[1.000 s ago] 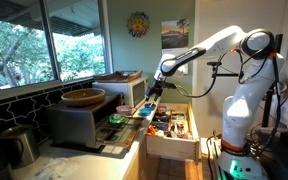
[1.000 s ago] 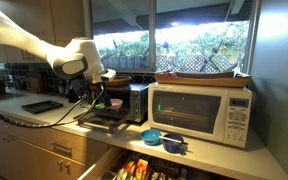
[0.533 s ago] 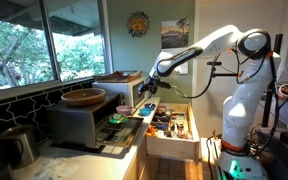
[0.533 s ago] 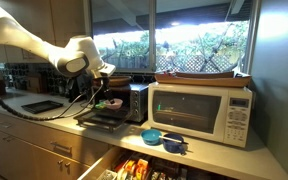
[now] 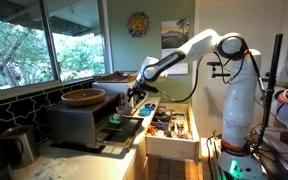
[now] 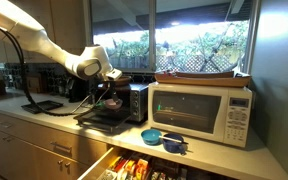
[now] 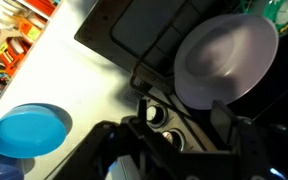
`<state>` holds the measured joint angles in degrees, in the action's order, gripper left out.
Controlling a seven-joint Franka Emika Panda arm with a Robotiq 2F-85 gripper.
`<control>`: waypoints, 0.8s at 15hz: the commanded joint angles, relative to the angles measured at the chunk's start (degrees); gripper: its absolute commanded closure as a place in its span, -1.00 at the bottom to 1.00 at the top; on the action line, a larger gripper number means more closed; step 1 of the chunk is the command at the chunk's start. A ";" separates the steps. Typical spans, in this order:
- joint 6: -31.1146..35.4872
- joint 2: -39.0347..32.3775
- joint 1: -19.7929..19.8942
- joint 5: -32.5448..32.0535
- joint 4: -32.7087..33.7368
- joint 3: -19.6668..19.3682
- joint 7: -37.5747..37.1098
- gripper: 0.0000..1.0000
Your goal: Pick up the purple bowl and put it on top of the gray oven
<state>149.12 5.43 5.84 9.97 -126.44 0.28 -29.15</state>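
Observation:
My gripper has oven knobs between its open fingers and the purple bowl beyond one finger, so I should move over until the fingers are on both sides of the bowl's rim.
The small purple bowl sits on the open drop-down door of the dark gray oven. It shows as a purple spot in an exterior view. My gripper is open and empty, hovering just above the door. The bowl lies just beyond its right finger, and the oven's knobs show between the jaws. In both exterior views the gripper hangs in front of the oven.
A large wooden bowl lies on top of the oven. A white microwave with a wooden tray stands beside it. A blue bowl is on the counter. A full drawer stands open below.
The arm has moved a short way sideways, bringing the gripper closer to the purple bowl over the open door.

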 commanded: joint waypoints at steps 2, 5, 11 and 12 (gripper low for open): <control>-3.67 -4.36 -1.73 2.59 4.76 -0.66 0.44 0.38; -6.04 -5.78 -2.36 3.83 6.09 -0.72 1.08 0.61; -7.78 -4.22 -2.34 4.95 6.87 -1.40 0.76 -0.17; -7.12 -3.65 -2.41 5.32 7.03 -1.46 0.87 -0.22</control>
<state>141.70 0.28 3.95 13.07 -119.82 -0.36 -29.10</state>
